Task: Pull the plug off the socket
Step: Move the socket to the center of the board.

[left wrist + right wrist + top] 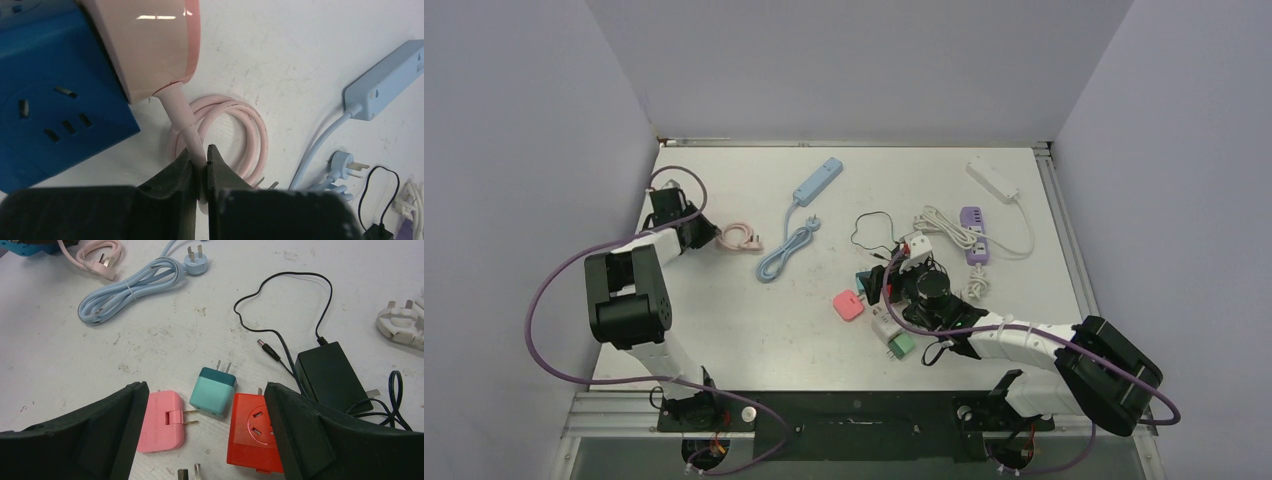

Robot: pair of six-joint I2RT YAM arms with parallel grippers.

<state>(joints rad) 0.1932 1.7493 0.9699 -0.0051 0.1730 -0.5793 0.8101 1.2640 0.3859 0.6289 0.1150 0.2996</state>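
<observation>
The pink cable (176, 106) is held by my left gripper beside the pink housing, so I should keep pulling the housing toward the pink adapter (848, 305) until the housing gets close to my right gripper.
A blue socket block (50, 100) fills the left of the left wrist view; the holes on the face that shows are empty. A glossy pink housing (145, 45) leans over its upper right corner; I cannot tell whether it is plugged in. Its pink cable (182, 120) runs down between my left gripper (201, 162), which is shut on it. The cable's coil (252, 135) lies on the table, ending in a loose pink plug (102, 262). My right gripper (206, 387) stands open over small adapters, far from the block.
Under the right gripper lie a pink adapter (160, 422), a teal adapter (212, 392) and a red socket cube (250, 435). A black power brick (327, 375), a light blue power strip (385, 82) with its coiled cable (125, 290), and a purple strip (976, 232) lie around.
</observation>
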